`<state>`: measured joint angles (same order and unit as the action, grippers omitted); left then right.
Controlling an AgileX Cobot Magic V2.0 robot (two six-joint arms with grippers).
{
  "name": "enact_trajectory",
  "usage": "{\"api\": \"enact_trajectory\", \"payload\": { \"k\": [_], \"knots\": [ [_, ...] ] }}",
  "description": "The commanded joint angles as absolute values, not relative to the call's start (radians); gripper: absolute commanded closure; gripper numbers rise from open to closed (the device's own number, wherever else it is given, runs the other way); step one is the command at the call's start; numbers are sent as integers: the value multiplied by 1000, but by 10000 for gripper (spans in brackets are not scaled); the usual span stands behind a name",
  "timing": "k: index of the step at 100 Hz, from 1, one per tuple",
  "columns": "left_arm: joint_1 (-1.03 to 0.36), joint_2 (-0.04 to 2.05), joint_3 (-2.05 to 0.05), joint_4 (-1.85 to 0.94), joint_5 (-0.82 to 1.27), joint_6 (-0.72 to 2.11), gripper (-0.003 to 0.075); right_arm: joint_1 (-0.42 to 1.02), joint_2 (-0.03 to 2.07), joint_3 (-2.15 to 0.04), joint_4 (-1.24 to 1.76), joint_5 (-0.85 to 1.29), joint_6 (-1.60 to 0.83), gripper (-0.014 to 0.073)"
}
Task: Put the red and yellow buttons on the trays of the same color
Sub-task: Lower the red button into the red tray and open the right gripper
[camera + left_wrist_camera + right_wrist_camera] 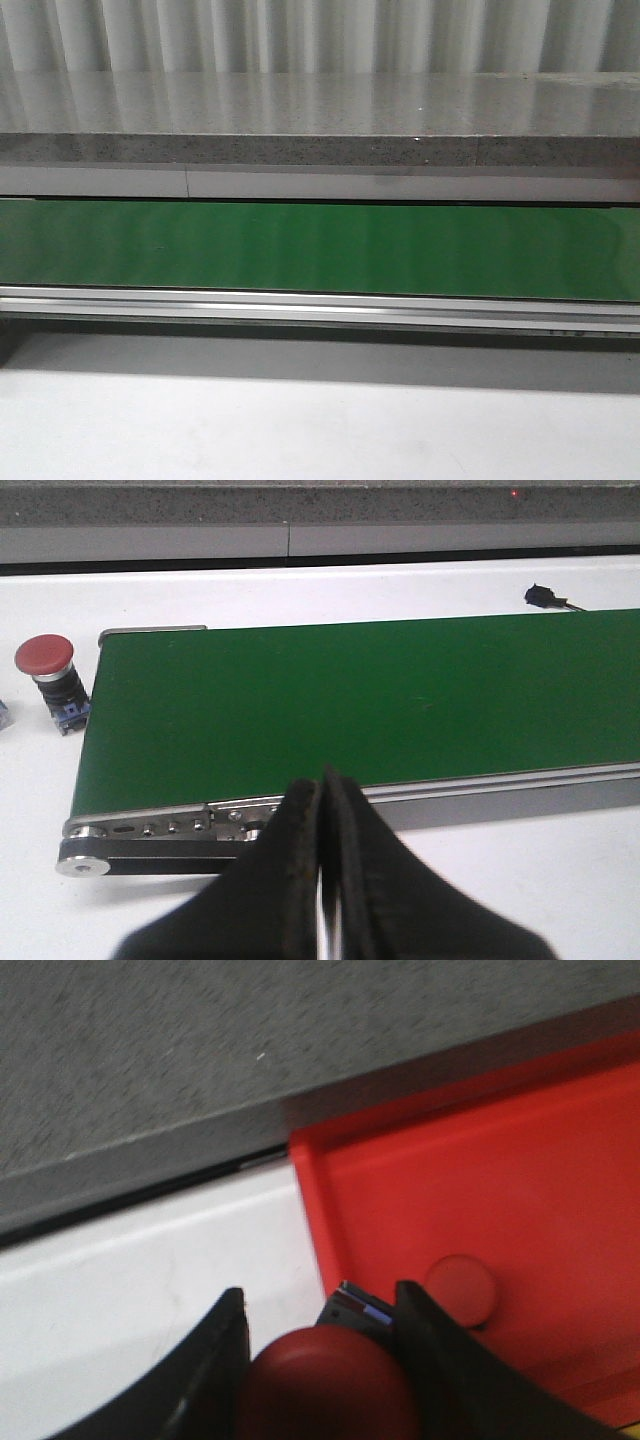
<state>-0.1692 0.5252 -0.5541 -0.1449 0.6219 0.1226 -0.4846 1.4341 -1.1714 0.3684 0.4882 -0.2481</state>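
I should keep my right gripper going past the red tray's rim and release the red button inside. The tray's bottom is open beside the round red disc.
My right gripper is shut on a red button. Its domed cap fills the space between the black fingers, and its dark body with a blue strip pokes out ahead. The button hangs over the left rim of the red tray, partly above the white table. A second red button on a black and blue base stands on the white table just off the end of the green belt. My left gripper is shut and empty, near the belt's front rail. Yellow buttons and all but a sliver of a yellow tray are out of view.
A round red disc lies on the tray floor. A grey speckled ledge runs behind the tray. The front view shows the belt, its metal rail and the white table. A small dark connector lies beyond the belt.
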Motion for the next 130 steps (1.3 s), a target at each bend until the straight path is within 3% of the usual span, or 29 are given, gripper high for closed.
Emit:
{"api": "enact_trajectory", "payload": {
  "k": [1, 40, 130],
  "knots": [
    [-179, 529, -581, -164, 549, 121, 741, -538, 1426, -1208, 386, 383, -206, 524],
    [-179, 529, -581, -164, 549, 121, 741, -615, 1621, -1213, 386, 212, -94, 524],
    [-179, 529, -581, -164, 549, 121, 741, -628, 1856, -1251, 391, 73, -67, 524]
  ]
}}
